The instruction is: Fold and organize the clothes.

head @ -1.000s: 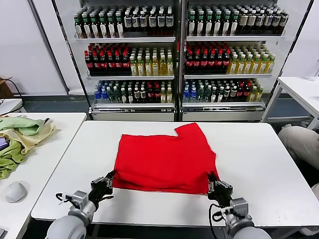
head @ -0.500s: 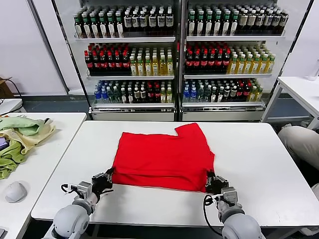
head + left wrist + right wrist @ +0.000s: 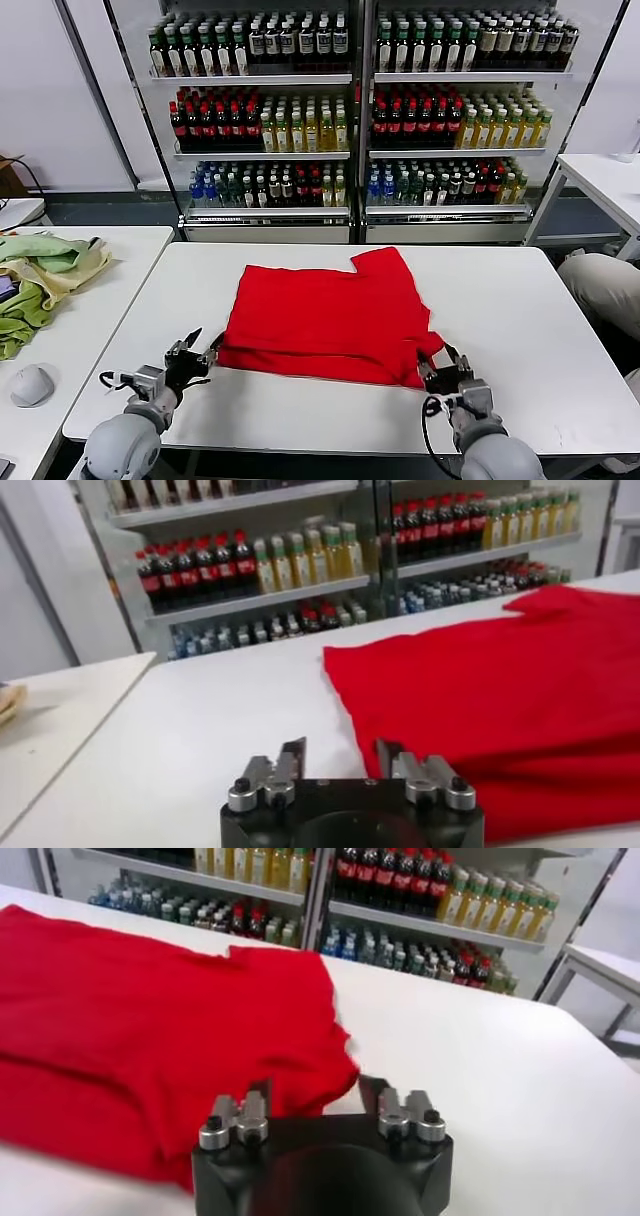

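I can see a crease running point(image 3: 310, 353) along the near edge of the red T-shirt, so I should use my left gripper and my right gripper to pull its near corners point(image 3: 226, 358) toward me before folding.
The red T-shirt point(image 3: 330, 310) lies flat on the white table point(image 3: 520, 330), plain side up, one sleeve at the far right; no bear print shows. My left gripper point(image 3: 188, 352) is open and empty, just left of the shirt's near left corner; the left wrist view shows its jaws point(image 3: 340, 755) apart with the shirt point(image 3: 500, 680) ahead of them. My right gripper point(image 3: 445, 365) is open at the near right corner. In the right wrist view point(image 3: 317, 1091) the shirt's point(image 3: 150, 1018) corner lies between the spread fingers.
A side table on the left holds pale green and yellow cloths point(image 3: 40, 270) and a grey mouse point(image 3: 30, 383). Shelves of bottles point(image 3: 350, 120) stand behind the table. A person's knee point(image 3: 600, 285) is at the right edge.
Both grippers have let go of the shirt's near corners. The left gripper has moved left, off the cloth. The shirt's near edge has shifted a little away from me.
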`<state>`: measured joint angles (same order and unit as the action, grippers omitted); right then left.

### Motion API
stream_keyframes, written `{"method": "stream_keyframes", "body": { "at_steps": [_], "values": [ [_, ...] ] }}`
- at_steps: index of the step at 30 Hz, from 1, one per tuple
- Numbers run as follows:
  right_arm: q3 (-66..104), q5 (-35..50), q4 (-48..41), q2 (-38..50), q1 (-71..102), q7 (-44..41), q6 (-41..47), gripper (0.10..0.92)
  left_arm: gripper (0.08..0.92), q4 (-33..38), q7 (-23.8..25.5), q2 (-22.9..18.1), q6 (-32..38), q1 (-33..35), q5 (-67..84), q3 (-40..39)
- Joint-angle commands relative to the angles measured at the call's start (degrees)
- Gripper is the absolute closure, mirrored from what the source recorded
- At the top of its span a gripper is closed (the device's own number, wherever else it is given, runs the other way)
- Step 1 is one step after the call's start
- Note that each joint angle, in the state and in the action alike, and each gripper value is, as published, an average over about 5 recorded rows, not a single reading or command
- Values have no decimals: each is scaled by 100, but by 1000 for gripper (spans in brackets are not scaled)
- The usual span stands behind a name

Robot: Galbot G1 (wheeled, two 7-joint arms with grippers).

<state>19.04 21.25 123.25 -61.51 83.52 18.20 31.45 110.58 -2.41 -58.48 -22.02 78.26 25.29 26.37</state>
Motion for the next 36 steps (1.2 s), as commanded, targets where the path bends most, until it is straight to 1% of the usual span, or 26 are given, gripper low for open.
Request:
{"method": "stream_keyframes", "body": {
  "at_steps": [1,4,6,8,11,16,22,28,30,32,34,36],
  "values": [
    [12,21,-32,-153,484,88,-116,213,296,374,-198,-69,-299,628,625,87],
    [-25,68,-196,-243,380,214,-139,204,219,117,-228,-100,-304,398,688,74],
    [-39,155,-235,-273,343,286,-143,203,190,4,-229,-120,-302,242,741,53],
    [-43,295,-254,-292,313,338,-151,207,183,-72,-181,-134,-296,120,776,23],
    [-31,471,-289,-308,253,329,-191,258,207,-197,-87,-145,-289,-37,786,-11],
    [-37,515,-324,-339,185,266,-270,404,338,-412,-31,-123,-322,-233,800,-41],
    [-59,567,-369,-379,156,226,-259,576,511,-369,141,-146,-502,-172,636,-90],
    [16,614,-288,-420,196,281,-257,750,667,-286,188,-174,-490,-161,522,-118],
    [112,638,-87,-404,348,275,-246,801,728,-26,169,-129,-466,13,528,-36],
    [218,637,271,-336,637,246,-230,850,788,356,116,-35,-440,332,546,123],
    [322,611,683,-260,1008,238,-223,877,838,800,41,92,-399,783,560,314],
    [395,537,1018,-222,1395,254,-234,885,884,1196,-24,205,-347,1305,550,544]
  ]
}}
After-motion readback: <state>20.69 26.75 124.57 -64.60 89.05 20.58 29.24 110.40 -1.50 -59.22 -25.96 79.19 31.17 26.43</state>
